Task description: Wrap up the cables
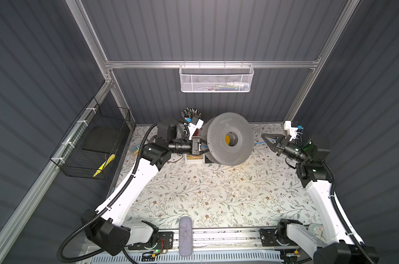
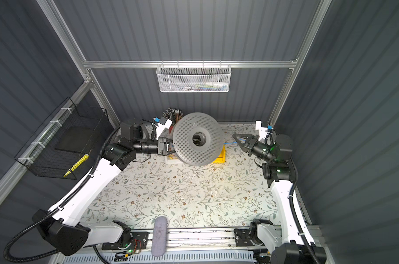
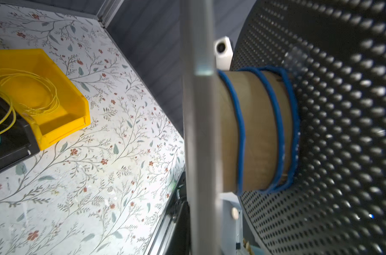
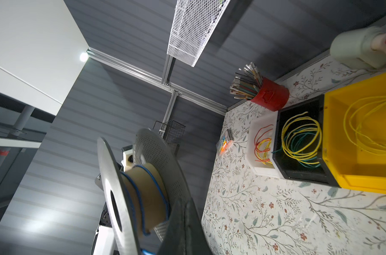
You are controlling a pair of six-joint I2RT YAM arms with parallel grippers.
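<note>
Only a short tail of blue cable runs from the spool to my right gripper, so next my left gripper brings the spool down and lays it flat.
A grey perforated spool hangs tilted above the back of the table in both top views. My left gripper is shut on its near flange from the left. The blue cable lies in three loose turns round the tan core, also visible in the right wrist view. From the spool a short stretch of the cable runs right to my right gripper, which is shut on it beside the spool. In the right wrist view its black fingers are pressed together.
Under and behind the spool stand a yellow bin, a black bin with yellow and green wires, a white tray with red and orange wires, and a red cup of rods. A white mesh basket hangs on the back rail.
</note>
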